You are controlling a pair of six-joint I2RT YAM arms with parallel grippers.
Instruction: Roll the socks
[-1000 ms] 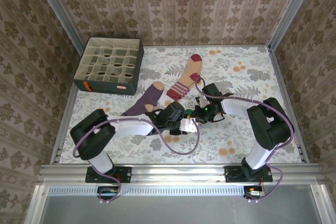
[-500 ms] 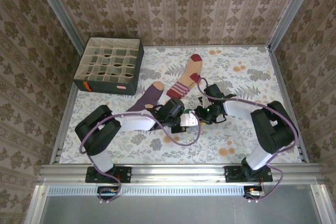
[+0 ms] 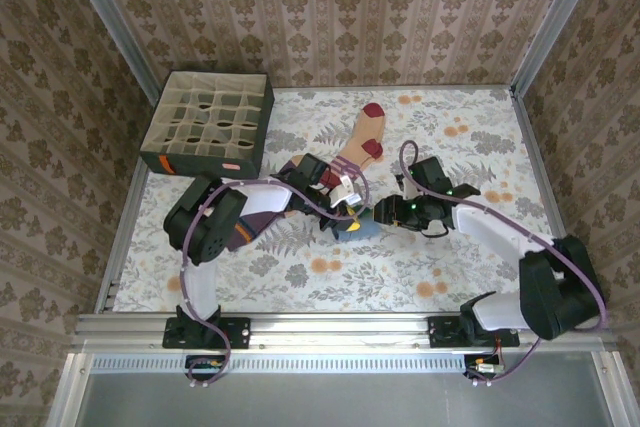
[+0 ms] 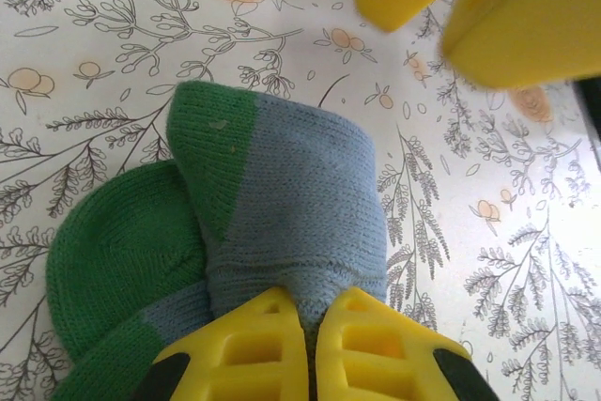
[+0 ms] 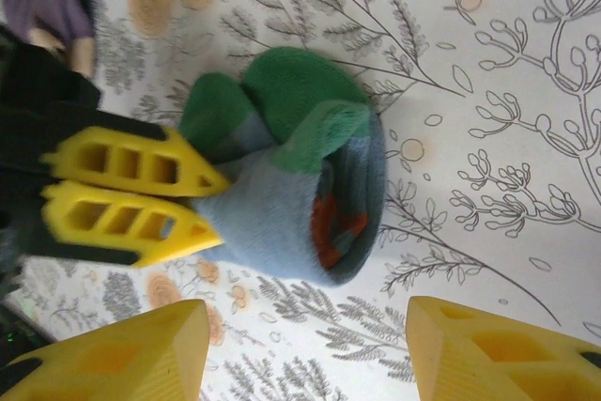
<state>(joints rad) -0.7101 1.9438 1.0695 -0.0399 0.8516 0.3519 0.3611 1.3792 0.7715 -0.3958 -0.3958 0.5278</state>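
Next, I bring my right gripper in to pinch the bundle's rim [image 5: 302,174] below the green flap, as the bundle's open end [image 5: 342,223] gapes and my left gripper pinches only its far side.
The blue-grey sock [image 5: 282,196] lies rolled into a bundle on the floral table, green toe [image 4: 122,260] on the outside and orange cuff tucked in its open end. My left gripper [image 4: 313,331] is shut, pinching a fold of the bundle's blue fabric. My right gripper [image 5: 310,354] stands open just short of the bundle, touching nothing. In the top view the two grippers, left [image 3: 350,213] and right [image 3: 386,212], meet over the blue-grey sock [image 3: 362,228] at mid-table. The peach sock [image 3: 365,137] lies flat behind them. The purple sock [image 3: 256,223] lies partly under my left arm.
A dark fabric box [image 3: 210,125] with grid compartments stands at the back left corner. Metal rails edge the table, and patterned walls close it in on three sides. My left arm stretches low across the table's left half.
My left gripper has closed on the rolled blue-grey sock. My right gripper has opened, let go of it and drawn back to the right. The left arm has swung further back.
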